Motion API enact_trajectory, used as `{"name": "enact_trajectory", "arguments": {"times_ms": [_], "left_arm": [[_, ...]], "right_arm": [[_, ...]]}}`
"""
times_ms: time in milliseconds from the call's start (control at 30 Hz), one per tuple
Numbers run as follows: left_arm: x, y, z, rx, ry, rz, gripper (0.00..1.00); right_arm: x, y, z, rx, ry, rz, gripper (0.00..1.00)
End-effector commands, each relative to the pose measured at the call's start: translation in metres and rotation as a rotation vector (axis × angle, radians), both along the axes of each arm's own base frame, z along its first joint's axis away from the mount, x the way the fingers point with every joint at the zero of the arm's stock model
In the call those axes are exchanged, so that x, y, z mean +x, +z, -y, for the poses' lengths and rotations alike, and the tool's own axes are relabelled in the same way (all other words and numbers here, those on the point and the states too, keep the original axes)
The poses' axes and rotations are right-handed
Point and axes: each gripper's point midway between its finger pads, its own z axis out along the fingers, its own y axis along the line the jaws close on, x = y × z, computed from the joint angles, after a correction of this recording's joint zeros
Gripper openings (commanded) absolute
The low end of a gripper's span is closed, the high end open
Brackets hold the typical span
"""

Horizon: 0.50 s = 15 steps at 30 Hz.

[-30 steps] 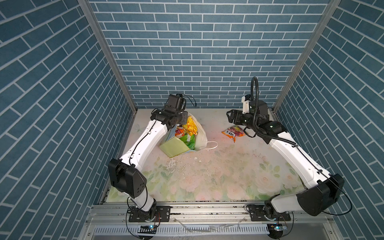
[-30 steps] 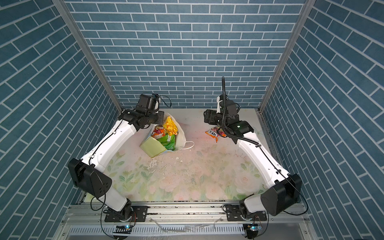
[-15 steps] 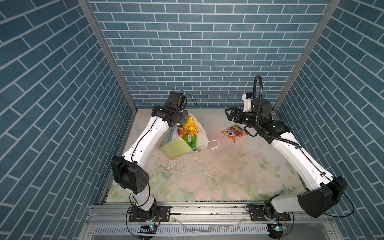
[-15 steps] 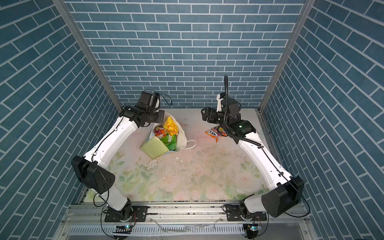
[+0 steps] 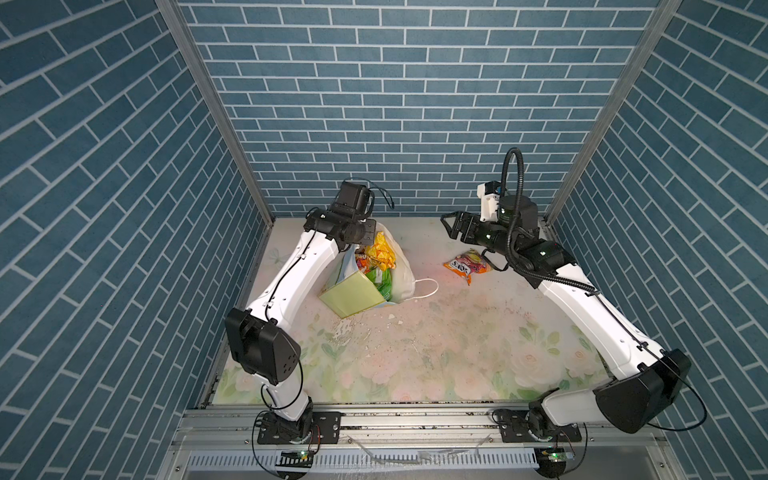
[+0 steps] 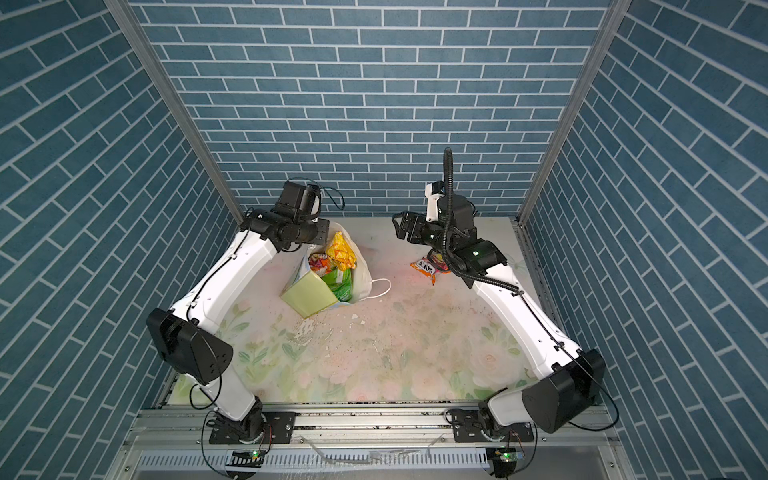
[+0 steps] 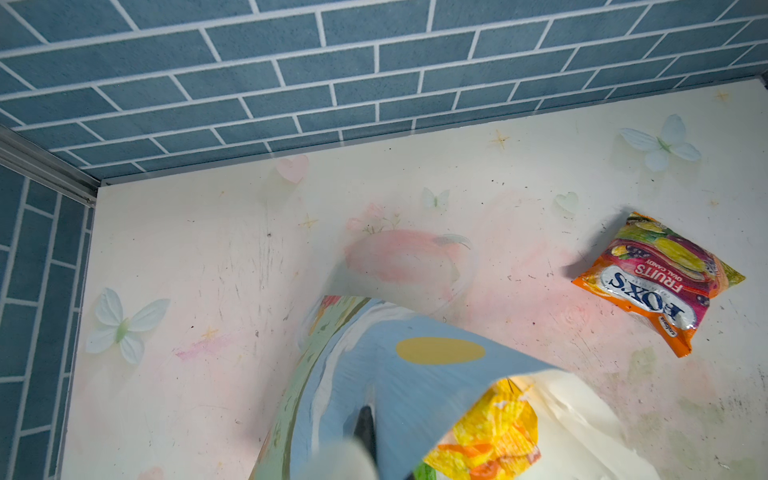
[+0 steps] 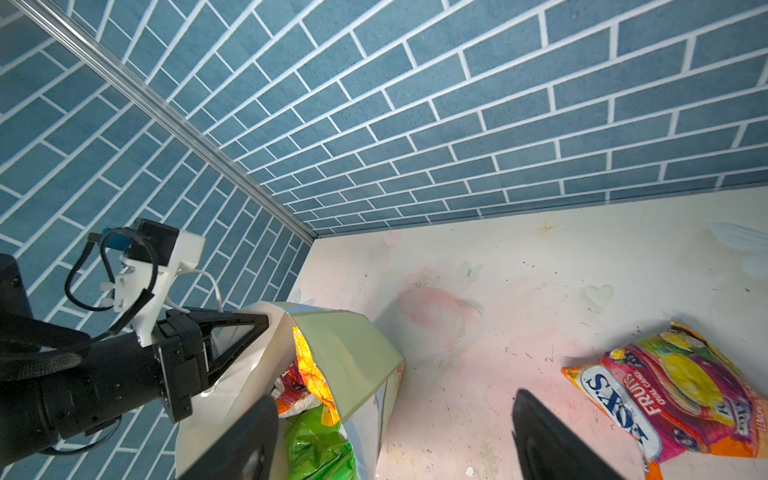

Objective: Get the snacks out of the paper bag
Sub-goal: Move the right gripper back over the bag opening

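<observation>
I keep moving my right gripper back toward the paper bag until it is over the opening, while my left gripper holds the bag's opening [image 5: 374,265] open.
The paper bag [image 5: 351,293] [image 6: 307,295] leans at the back left of the table with its mouth open toward the right. My left gripper [image 5: 369,233] [image 6: 322,235] [image 7: 365,424] is shut on the bag's upper wall [image 7: 395,395]. A yellow-orange packet [image 5: 382,253] [image 7: 490,428] [image 8: 309,365] and a bright green packet [image 5: 384,280] [image 8: 316,440] show in the mouth, with a red-and-white one beneath. One FOX'S packet [image 5: 467,264] [image 6: 428,266] [image 8: 681,386] lies on the table to the right. My right gripper [image 5: 448,224] [image 6: 399,226] [image 8: 395,440] hangs open and empty between bag and packet.
The brick back wall [image 5: 395,124] stands close behind both grippers, and a metal corner post [image 8: 166,112] runs near the bag. A white cord handle [image 5: 426,286] trails from the bag onto the floral table [image 5: 415,353]. Small crumbs [image 5: 353,332] lie in front of the bag.
My right gripper has drifted up and left, away from the FOX'S packet and nearer the bag's mouth. The left gripper has stayed almost still at the bag's wall.
</observation>
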Motion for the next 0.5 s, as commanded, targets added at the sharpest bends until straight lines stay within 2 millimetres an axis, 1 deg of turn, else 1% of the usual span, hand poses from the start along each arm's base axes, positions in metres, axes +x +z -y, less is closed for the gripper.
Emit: {"name": "enact_trajectory", "arguments": {"times_ms": [0,67,133,233,300,367,467], "left_arm": [[0.009,0.029,0.007,-0.068,0.000,0.087,0.00],[0.009,0.028,0.008,-0.073,-0.004,0.085,0.00],[0.009,0.028,0.009,-0.081,-0.005,0.083,0.00],[0.009,0.027,0.011,-0.091,-0.007,0.081,0.00],[0.010,0.026,0.012,-0.100,-0.006,0.083,0.00],[0.011,0.024,0.015,-0.109,-0.010,0.080,0.00],[0.013,0.021,0.018,-0.115,-0.017,0.072,0.00]], "right_arm": [[0.001,0.017,-0.007,0.025,0.008,0.040,0.88],[0.002,0.018,-0.009,0.021,0.009,0.049,0.88],[0.004,0.014,-0.010,0.019,0.003,0.049,0.87],[0.011,-0.004,-0.014,0.015,0.002,0.015,0.87],[0.011,-0.012,-0.022,0.022,0.036,0.002,0.87],[0.009,-0.013,-0.028,0.044,0.066,0.012,0.87],[0.003,-0.010,-0.036,0.066,0.089,0.062,0.85]]}}
